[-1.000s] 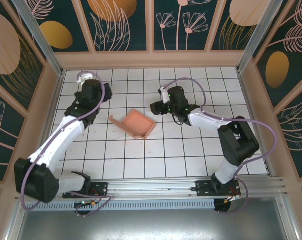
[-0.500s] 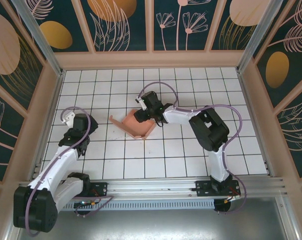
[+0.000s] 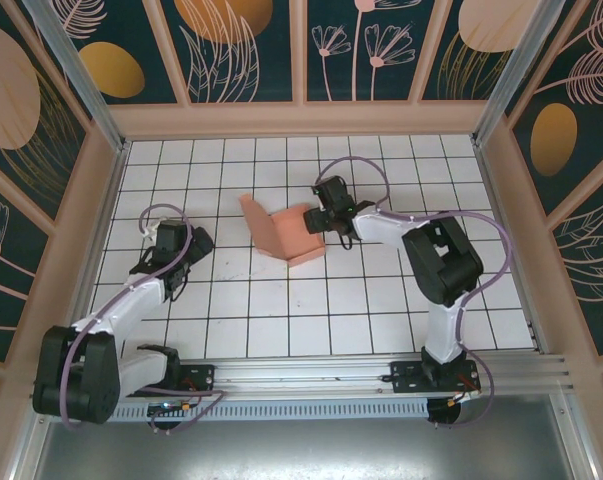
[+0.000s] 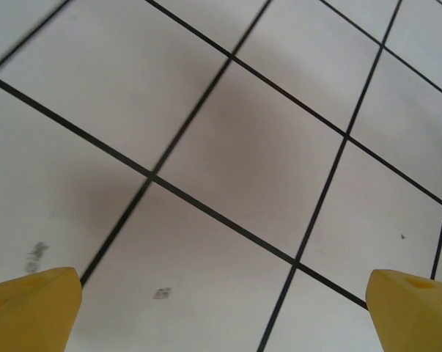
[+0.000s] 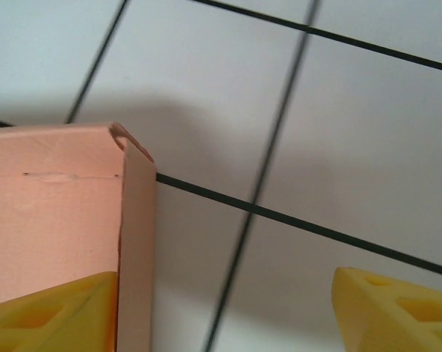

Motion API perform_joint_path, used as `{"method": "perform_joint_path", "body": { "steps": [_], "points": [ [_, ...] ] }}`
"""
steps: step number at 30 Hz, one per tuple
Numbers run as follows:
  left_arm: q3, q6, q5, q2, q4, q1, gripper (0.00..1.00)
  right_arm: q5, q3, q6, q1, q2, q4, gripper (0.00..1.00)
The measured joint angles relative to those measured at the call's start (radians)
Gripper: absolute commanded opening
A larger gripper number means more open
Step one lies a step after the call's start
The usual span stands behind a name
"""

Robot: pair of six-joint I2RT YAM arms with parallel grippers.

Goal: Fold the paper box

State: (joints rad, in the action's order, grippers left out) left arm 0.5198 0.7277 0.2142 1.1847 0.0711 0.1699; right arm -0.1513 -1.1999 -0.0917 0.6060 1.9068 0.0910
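My left gripper should turn the panel (image 3: 262,227) to the back wall before folding, because the paper box (image 3: 299,238) lies crooked with its standing panel toward my left gripper.
The salmon-pink paper box (image 3: 289,235) lies partly folded near the middle of the tiled floor, with one panel standing up on its left side. In the right wrist view a corner of the box (image 5: 52,213) and its thin side wall fill the left. My right gripper (image 3: 322,217) is at the box's right edge. It (image 5: 224,312) is open, with its left fingertip (image 5: 52,315) inside the wall and the other one far out over bare tile. My left gripper (image 3: 186,246) is about two tiles left of the box. It (image 4: 224,293) is open over bare floor.
The white tiled floor (image 3: 281,310) is fenced by wooden walls (image 3: 301,118) at the back and on both sides. A metal rail (image 3: 301,378) with both arm bases runs along the near edge. Small dark smudges (image 4: 160,293) mark the tiles under my left gripper.
The box has shifted up and right and turned, one panel now upright. My right gripper has come down to the box's right edge. My left gripper has moved well down toward the floor.
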Motion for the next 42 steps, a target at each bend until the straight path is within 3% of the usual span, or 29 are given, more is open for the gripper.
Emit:
{"method": "perform_joint_path", "body": {
  "steps": [7,11,15,18,21,30,42],
  "points": [
    [0.025,0.004,-0.088,0.098,-0.077,0.000,0.99,-0.002,0.142,-0.023,-0.031,-0.166,-0.021,0.73],
    [0.047,0.002,-0.130,0.145,-0.115,0.011,0.99,0.074,0.251,-0.060,-0.057,-0.289,-0.073,0.71],
    [0.086,-0.005,-0.211,0.211,-0.155,0.034,0.99,0.157,0.324,-0.126,-0.153,-0.341,-0.136,0.70],
    [0.169,-0.027,-0.275,0.298,-0.167,0.072,0.90,0.193,0.381,-0.159,-0.188,-0.344,-0.152,0.70],
    [0.266,-0.049,-0.348,0.390,-0.190,0.119,0.71,0.223,0.422,-0.179,-0.185,-0.344,-0.154,0.70],
    [0.562,-0.121,-0.500,0.663,-0.165,0.202,0.71,0.262,0.476,-0.203,-0.185,-0.377,-0.171,0.70],
    [1.009,-0.225,-0.638,0.974,0.013,0.270,0.74,0.271,0.629,-0.195,-0.238,-0.649,-0.174,0.70]
  ]
}}
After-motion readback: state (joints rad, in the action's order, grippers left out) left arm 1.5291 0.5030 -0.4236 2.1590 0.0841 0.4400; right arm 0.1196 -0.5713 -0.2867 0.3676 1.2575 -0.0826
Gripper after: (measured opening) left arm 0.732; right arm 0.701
